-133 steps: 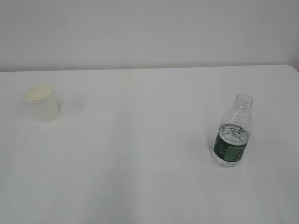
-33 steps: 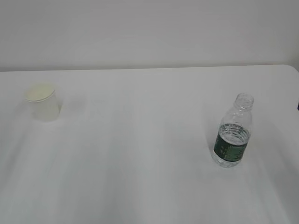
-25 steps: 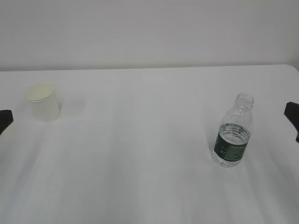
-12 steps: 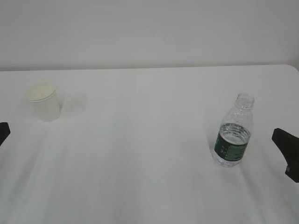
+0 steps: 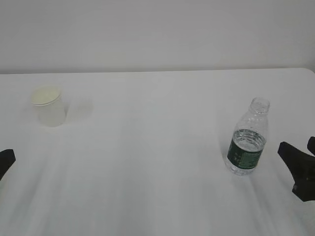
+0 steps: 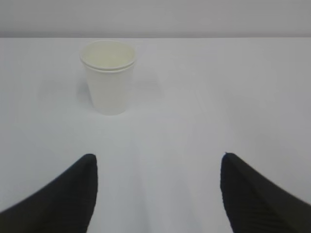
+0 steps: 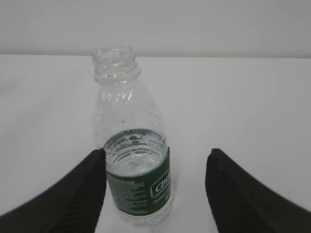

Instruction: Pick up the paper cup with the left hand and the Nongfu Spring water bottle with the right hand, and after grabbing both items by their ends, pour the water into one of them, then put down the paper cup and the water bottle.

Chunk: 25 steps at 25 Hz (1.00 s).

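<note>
The bottle has water only up to the label's top (image 5: 249, 134), so it will pour a thin stream once the robot tilts it with its opening (image 5: 260, 103) below its base.
The paper cup (image 5: 48, 106) stands upright at the table's far left; in the left wrist view the paper cup (image 6: 109, 77) is ahead and a little left of centre, empty. My left gripper (image 6: 158, 158) is open, well short of it, with nothing between its fingers; in the exterior view only one fingertip (image 5: 7, 157) shows at the left edge. The C'estbon water bottle (image 5: 248, 142) stands capless at the right. My right gripper (image 5: 297, 150) is open just right of it, apart. In the right wrist view the bottle (image 7: 121, 104) sits close ahead near the left finger (image 7: 82, 194). Water (image 7: 132, 145) reaches the label's top.
The white table (image 5: 147, 162) spreads wide between cup and bottle. Its far edge (image 5: 157, 72) meets a plain pale wall, and its right corner (image 5: 309, 71) is rounded.
Both grippers have come in from the sides of the exterior view. The right one has closed in on the bottle from the right. Cup and bottle stand where they were.
</note>
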Tool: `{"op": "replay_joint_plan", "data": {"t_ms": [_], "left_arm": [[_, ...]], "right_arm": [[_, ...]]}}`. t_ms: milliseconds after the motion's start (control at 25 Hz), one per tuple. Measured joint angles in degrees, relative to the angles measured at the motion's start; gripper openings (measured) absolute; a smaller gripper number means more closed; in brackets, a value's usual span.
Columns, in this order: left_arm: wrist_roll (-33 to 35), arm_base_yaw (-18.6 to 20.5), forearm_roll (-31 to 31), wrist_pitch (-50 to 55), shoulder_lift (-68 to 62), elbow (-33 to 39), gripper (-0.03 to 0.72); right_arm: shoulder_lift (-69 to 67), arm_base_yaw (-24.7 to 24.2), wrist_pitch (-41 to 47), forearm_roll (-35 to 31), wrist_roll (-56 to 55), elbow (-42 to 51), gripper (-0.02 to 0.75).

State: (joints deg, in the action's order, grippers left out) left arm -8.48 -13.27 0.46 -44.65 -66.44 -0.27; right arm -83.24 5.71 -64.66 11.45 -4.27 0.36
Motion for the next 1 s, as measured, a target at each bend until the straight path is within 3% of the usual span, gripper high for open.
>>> {"op": "replay_joint_plan", "data": {"t_ms": [360, 1000], "left_arm": [[0.5, 0.0, -6.4, 1.9, 0.0, 0.1, 0.552], [0.8, 0.0, -6.9, -0.1, -8.6, 0.1, 0.543]], "right_arm": [[-1.5, 0.0, -0.6, 0.2, 0.3, 0.0, 0.483], [-1.5, 0.0, -0.8, 0.3, 0.6, 0.0, 0.483]]}}
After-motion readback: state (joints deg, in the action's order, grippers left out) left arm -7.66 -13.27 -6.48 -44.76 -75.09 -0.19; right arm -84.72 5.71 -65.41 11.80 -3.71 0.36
